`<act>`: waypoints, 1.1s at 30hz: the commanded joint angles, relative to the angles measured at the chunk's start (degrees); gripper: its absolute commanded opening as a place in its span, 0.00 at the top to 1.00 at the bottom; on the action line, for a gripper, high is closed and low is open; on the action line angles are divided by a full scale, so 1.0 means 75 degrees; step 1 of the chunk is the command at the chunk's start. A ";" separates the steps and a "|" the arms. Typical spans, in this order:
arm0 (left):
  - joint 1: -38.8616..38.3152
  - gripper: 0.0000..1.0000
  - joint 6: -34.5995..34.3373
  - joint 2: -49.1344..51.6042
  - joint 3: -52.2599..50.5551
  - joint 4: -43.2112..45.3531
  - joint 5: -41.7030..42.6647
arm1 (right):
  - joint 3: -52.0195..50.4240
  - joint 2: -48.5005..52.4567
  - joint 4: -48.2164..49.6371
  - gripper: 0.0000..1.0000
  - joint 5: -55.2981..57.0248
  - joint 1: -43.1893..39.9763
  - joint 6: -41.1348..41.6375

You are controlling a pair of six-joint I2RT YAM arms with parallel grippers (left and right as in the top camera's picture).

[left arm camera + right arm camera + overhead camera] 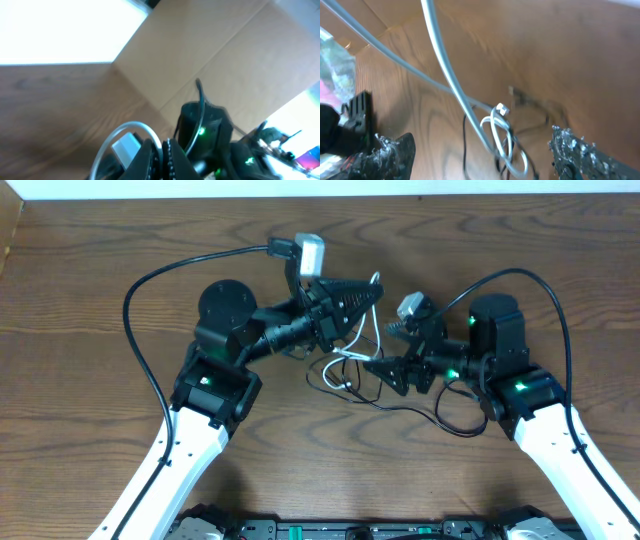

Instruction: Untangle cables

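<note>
The raised white cable loops (pixel 342 372) around the black cable, so my right gripper needs to grab the white cable (pixel 376 328) first, and then my left gripper will pull the black cable away.
The white cable (pixel 352 348) and the thin black cable (pixel 405 406) lie tangled on the wooden table between my two arms. My left gripper (pixel 372 293) is shut on a loop of the white cable and holds it up off the table. In the left wrist view the jaws (pixel 164 150) pinch the white cable (pixel 117 135). My right gripper (pixel 385 368) is open and hovers just right of the tangle. In the right wrist view its fingers (pixel 481 137) stand wide apart around the white cable (pixel 451 80), its small loop and the black cable (pixel 465 145), touching neither.
Thick black arm wires arc over the table at the left (pixel 140 290) and right (pixel 557 305). The table's far edge meets a white surface (pixel 320 188) at the top. A tan panel (pixel 215 55) stands behind the table in the left wrist view.
</note>
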 commanded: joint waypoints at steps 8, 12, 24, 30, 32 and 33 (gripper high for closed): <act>-0.0006 0.92 -0.2381 -0.0020 0.0079 0.2433 0.0125 | 0.0079 -0.0015 0.2273 0.21 -0.0947 0.0341 0.1658; -0.0006 0.92 -0.2439 -0.0015 0.0079 0.2538 0.0131 | 0.0079 -0.0015 0.3258 0.39 -0.1326 0.0364 0.2302; 0.0003 0.92 0.0431 0.0015 0.0079 -0.0347 -0.0006 | 0.0079 -0.0015 0.0312 0.99 0.0670 0.0318 0.1993; 0.0003 0.53 0.1515 0.0114 0.0079 -0.3042 -0.1492 | 0.0079 -0.0017 -0.0682 0.99 0.1649 0.0318 0.1982; 0.0003 0.43 0.1600 0.0207 0.0079 -0.3547 -0.1661 | 0.0079 -0.0017 -0.0513 0.99 0.1737 0.0315 0.2055; 0.0003 0.37 0.1603 0.0254 0.0079 -0.3754 -0.1690 | 0.0079 -0.0017 -0.0431 0.99 0.1941 0.0309 0.2241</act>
